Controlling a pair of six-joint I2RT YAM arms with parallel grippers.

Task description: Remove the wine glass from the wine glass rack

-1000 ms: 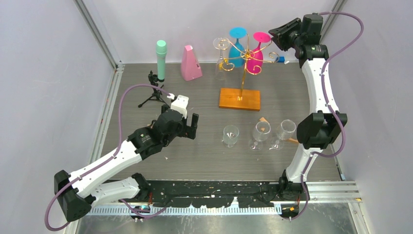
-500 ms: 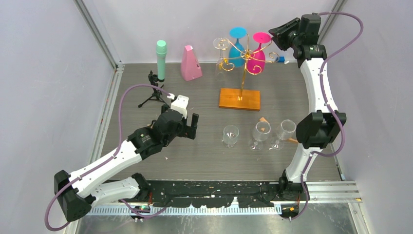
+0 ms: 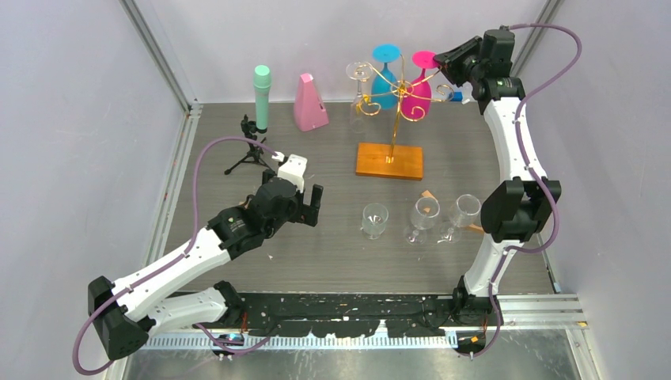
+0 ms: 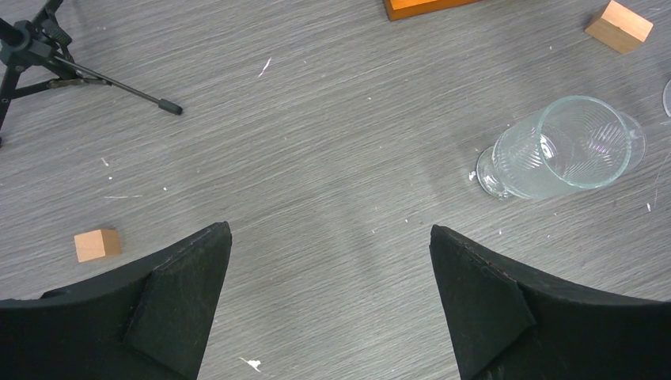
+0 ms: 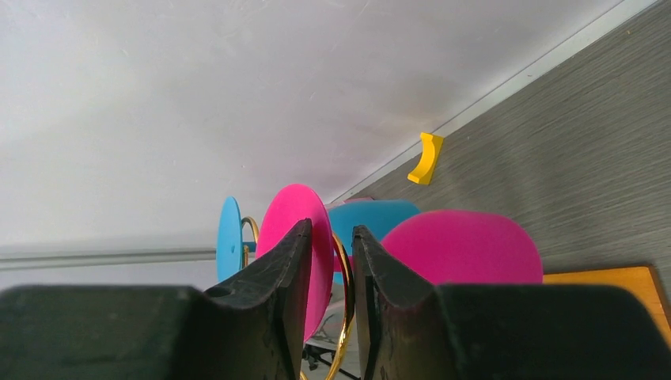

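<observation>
The gold loop (image 5: pixel 347 294) and the pink wine glass's foot are both between my right gripper's fingers, so I should open the fingers and pinch only the pink foot (image 5: pixel 297 212).
The wine glass rack (image 3: pixel 389 161), gold wire on an orange-brown base, stands at the back. From it hang, upside down, a pink wine glass (image 3: pixel 413 99), a blue one (image 3: pixel 384 79) and a clear one (image 3: pixel 360 99). My right gripper (image 3: pixel 440 63) is high up at the pink glass's foot. In the right wrist view its fingers (image 5: pixel 331 229) stand close together, with the pink foot (image 5: pixel 316 229) and a gold loop (image 5: pixel 345 317) showing in the narrow gap; contact is not visible. My left gripper (image 3: pixel 314 204) hovers low over the table, open (image 4: pixel 328 229) and empty.
Three clear glasses (image 3: pixel 374 219) (image 3: pixel 423 218) (image 3: pixel 463 212) stand on the table in front of the rack; one (image 4: pixel 566 146) shows in the left wrist view. A black tripod (image 3: pixel 252 150), a green cylinder (image 3: pixel 261 96) and a pink metronome (image 3: pixel 310 103) stand at the back left. Small wooden blocks (image 4: pixel 96 244) lie about.
The right gripper has moved left and down to the pink glass's foot, and its fingers have narrowed. The left arm has not moved.
</observation>
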